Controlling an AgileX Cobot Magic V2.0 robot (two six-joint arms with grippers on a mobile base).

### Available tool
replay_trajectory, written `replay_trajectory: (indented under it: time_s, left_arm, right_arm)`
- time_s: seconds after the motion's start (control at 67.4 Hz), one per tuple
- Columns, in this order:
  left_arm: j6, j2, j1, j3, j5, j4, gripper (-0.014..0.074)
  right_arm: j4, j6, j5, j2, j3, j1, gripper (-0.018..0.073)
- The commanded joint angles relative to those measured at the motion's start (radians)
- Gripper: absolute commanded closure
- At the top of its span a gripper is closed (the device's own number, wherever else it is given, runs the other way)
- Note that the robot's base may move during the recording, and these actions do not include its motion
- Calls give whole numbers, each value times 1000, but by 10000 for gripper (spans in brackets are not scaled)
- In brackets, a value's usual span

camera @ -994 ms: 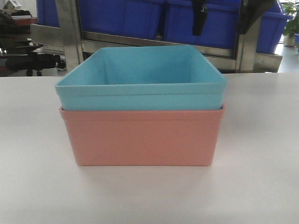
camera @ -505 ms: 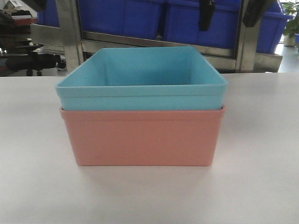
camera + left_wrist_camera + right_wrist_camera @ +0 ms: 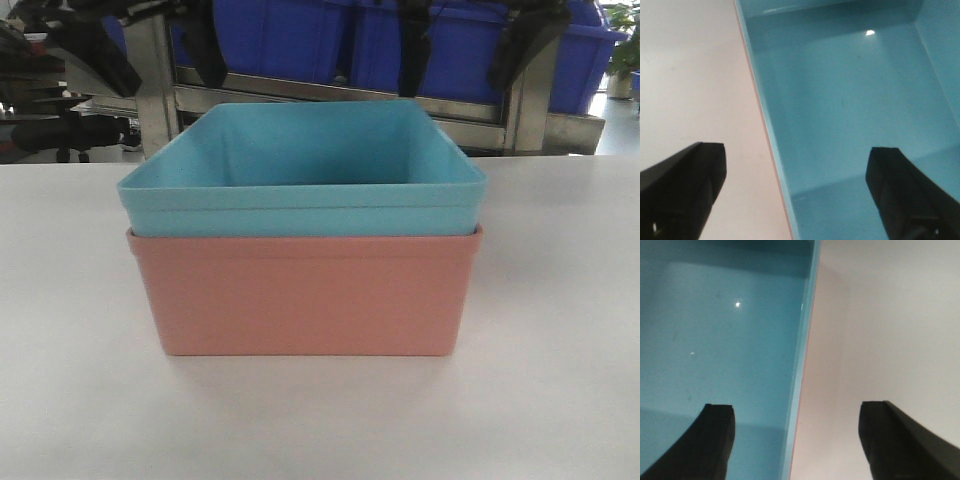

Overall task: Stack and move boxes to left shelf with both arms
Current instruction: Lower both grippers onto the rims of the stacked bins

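Note:
The salmon pink box (image 3: pixel 308 298) should come up together with the turquoise box when I lift by the rims, because the seam (image 3: pixel 305 237) between them is snugly closed.
The light turquoise box (image 3: pixel 300 165) sits nested inside the salmon pink box (image 3: pixel 305 295) in the middle of the white table (image 3: pixel 560 380). Above the stack's left rim hangs my left gripper (image 3: pixel 170 82), open. In the left wrist view the left gripper (image 3: pixel 797 148) straddles the turquoise box's (image 3: pixel 850 105) left rim, one finger over the table and one over the inside. My right gripper (image 3: pixel 455 88) is open too. In the right wrist view it (image 3: pixel 796 406) straddles the right rim of the turquoise box (image 3: pixel 715 340). Neither gripper touches anything. The left shelf is out of view.
Behind the table stands a steel rack (image 3: pixel 150 90) holding dark blue crates (image 3: pixel 300 40). Dark equipment (image 3: pixel 60 130) stands at the far left. A potted plant (image 3: pixel 625 55) shows at the far right.
Both grippers have come down from the top edge of the front view toward the stacked boxes. The left one has come into view. The boxes have not moved.

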State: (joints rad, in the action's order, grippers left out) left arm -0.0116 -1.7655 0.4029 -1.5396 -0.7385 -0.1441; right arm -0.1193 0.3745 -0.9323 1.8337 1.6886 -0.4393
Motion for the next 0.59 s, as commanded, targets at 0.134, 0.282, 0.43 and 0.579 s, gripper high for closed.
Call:
replay_trajectory:
  time_s: [0.134, 0.282, 0.43, 0.579]
  left_arm:
    - [-34, -59, 4, -68, 28, 43, 125]
    - [-59, -108, 4, -68, 26, 57, 137]
    - [-72, -146, 4, -68, 31, 57, 137]
    - [-76, -177, 4, -68, 38, 57, 137]
  right_arm:
    - [-11, -14, 74, 36, 34, 2, 8]
    - [-11, -14, 81, 88, 34, 2, 8]
    - [-11, -14, 95, 131, 34, 2, 8]
    - [-12, -14, 105, 168, 34, 2, 8]
